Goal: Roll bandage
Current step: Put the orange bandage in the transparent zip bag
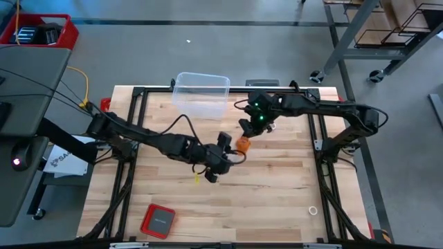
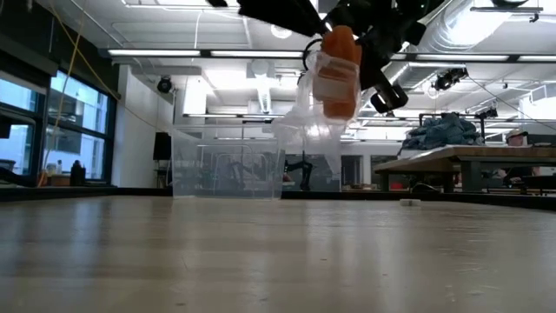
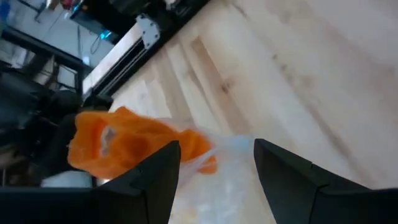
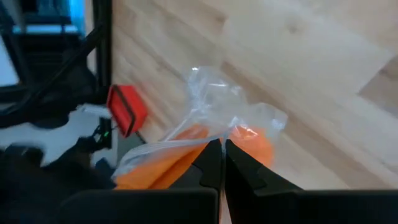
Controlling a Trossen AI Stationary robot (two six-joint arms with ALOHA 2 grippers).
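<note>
My left gripper will lift the bag (image 3: 217,186), and I expect it to hang slack with the orange bandage inside, as loose plastic (image 3: 231,147) trails beyond the bandage.
The orange bandage (image 1: 243,144) is only partly inside a crinkled clear plastic bag (image 2: 314,122) that hangs well above the table's middle. My right gripper (image 4: 222,144) is shut on the bag and comes in from the far right. My left gripper (image 3: 217,149) is open and comes in from the left. Its two fingers stand on either side of the bag's clear plastic (image 3: 231,177), with the bandage (image 3: 124,140) just beyond their tips. In the low view the bandage (image 2: 340,69) shows high up, with the bag's loose plastic trailing below it. My right gripper pinches the clear plastic of the bag (image 4: 239,127) between its two shut fingers, right over the orange bandage inside. The fingers slant down from the table's far right. Bag and bandage are lifted clear of the table and hang below the fingers. My left gripper has the bag's plastic between its open fingers; I cannot tell whether they touch it.
A clear plastic box (image 1: 201,93) stands at the table's far edge. A red square case (image 1: 158,220) lies near the front left. A small ring (image 1: 313,210) lies at the front right and a small yellow bit (image 1: 196,179) is attached to the left arm.
</note>
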